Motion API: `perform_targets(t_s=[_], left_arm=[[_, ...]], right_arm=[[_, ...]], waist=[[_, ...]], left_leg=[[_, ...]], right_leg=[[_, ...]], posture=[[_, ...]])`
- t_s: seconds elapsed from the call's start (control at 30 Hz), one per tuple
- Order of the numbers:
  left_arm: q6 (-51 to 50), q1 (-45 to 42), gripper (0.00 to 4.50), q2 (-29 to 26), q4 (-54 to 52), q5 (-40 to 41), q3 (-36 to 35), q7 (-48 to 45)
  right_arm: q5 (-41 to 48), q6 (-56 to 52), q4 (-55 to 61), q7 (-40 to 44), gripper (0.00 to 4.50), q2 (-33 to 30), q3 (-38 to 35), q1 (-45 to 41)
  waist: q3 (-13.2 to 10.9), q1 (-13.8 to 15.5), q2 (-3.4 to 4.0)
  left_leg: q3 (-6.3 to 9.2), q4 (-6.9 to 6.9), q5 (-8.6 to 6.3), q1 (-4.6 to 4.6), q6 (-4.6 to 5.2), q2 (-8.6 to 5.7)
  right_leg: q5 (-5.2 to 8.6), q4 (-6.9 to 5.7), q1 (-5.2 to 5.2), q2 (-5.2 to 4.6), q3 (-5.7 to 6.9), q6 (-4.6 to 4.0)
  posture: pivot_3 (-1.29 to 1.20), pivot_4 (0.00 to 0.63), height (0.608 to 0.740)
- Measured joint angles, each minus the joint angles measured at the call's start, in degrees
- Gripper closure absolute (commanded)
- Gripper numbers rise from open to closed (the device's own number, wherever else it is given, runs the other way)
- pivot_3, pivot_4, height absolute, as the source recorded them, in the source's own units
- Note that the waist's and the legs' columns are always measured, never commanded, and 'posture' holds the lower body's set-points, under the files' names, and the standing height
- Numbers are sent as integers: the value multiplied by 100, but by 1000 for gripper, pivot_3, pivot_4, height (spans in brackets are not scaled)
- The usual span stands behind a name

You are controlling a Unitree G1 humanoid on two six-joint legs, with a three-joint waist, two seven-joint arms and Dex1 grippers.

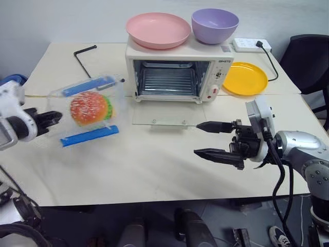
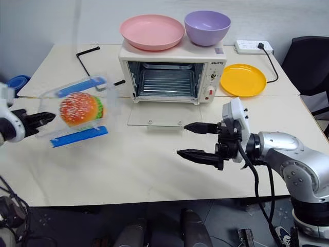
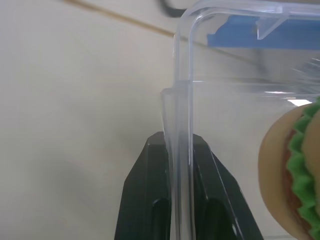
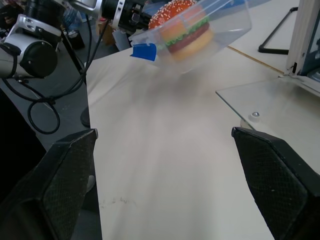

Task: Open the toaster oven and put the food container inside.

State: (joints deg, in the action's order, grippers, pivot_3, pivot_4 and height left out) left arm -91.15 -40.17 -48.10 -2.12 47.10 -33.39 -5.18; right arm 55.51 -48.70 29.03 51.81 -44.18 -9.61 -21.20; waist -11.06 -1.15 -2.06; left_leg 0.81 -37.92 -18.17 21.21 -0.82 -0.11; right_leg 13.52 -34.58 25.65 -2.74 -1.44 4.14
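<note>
I keep carrying until the food container rests on the oven's glass door (image 1: pixel 167 114), as my left gripper holds the food container's side (image 3: pixel 181 110) and the door lies flat and empty.
The cream-white toaster oven (image 1: pixel 177 72) stands at the back of the table with its glass door (image 1: pixel 165 114) dropped flat and the wire rack showing inside. The food container (image 1: pixel 87 110), a clear box with blue clip strips and a burger within, hangs tilted above the table to the left of the oven. My left gripper (image 1: pixel 50 119) is shut on the container's left wall, whose clear edge (image 3: pixel 180 165) sits pinched between the black fingers (image 3: pixel 150 200). My right gripper (image 1: pixel 208 139) stands open and empty in front of the door's right corner, pointing left.
A pink plate (image 1: pixel 158 30) and a purple bowl (image 1: pixel 215 24) rest on top of the oven. A yellow plate (image 1: pixel 244 78) lies to its right, a power strip (image 1: pixel 250 45) with a cable behind. A black U-shaped bar (image 1: pixel 82 59) lies at the back left.
</note>
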Motion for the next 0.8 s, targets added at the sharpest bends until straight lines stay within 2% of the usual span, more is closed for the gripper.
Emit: perform_targets(t_s=[0.3, 0.5, 0.67, 0.8], left_arm=[[564, -1506, 4426, 987, 436, -687, 2477, -468], [1316, -2087, 4426, 1583, 1323, -1367, 3266, -720], [1939, -2538, 2878, 2028, 2398, -1925, 3355, -751], [2154, -2759, 1665, 2258, 2809, -2065, 3145, -762]], right_arm=[[-30, 125, 82, -254, 0, -49, -236, 348], [-37, 143, 263, -531, 0, -50, -295, 591], [-64, 168, 304, -850, 0, -49, -451, 718], [-160, 247, 306, -1052, 0, -47, -454, 776]], waist=[[-2, 60, 2], [-3, 102, 5], [-3, 120, 5], [-3, 103, 5]], left_leg=[[-8, -1, 2, -2, -1, -1], [-16, -5, 3, -2, 2, -3], [-18, -9, 8, 0, 11, -10], [-28, -10, 7, -1, 14, -9]], right_leg=[[-2, -7, 2, 16, -4, 4], [-2, -12, 4, 21, -10, 5], [-7, -12, 2, 20, -13, 14], [-10, -13, 3, 20, -25, 19]], posture=[[0, 150, 740], [0, 150, 740], [0, 150, 740], [0, 150, 740]])
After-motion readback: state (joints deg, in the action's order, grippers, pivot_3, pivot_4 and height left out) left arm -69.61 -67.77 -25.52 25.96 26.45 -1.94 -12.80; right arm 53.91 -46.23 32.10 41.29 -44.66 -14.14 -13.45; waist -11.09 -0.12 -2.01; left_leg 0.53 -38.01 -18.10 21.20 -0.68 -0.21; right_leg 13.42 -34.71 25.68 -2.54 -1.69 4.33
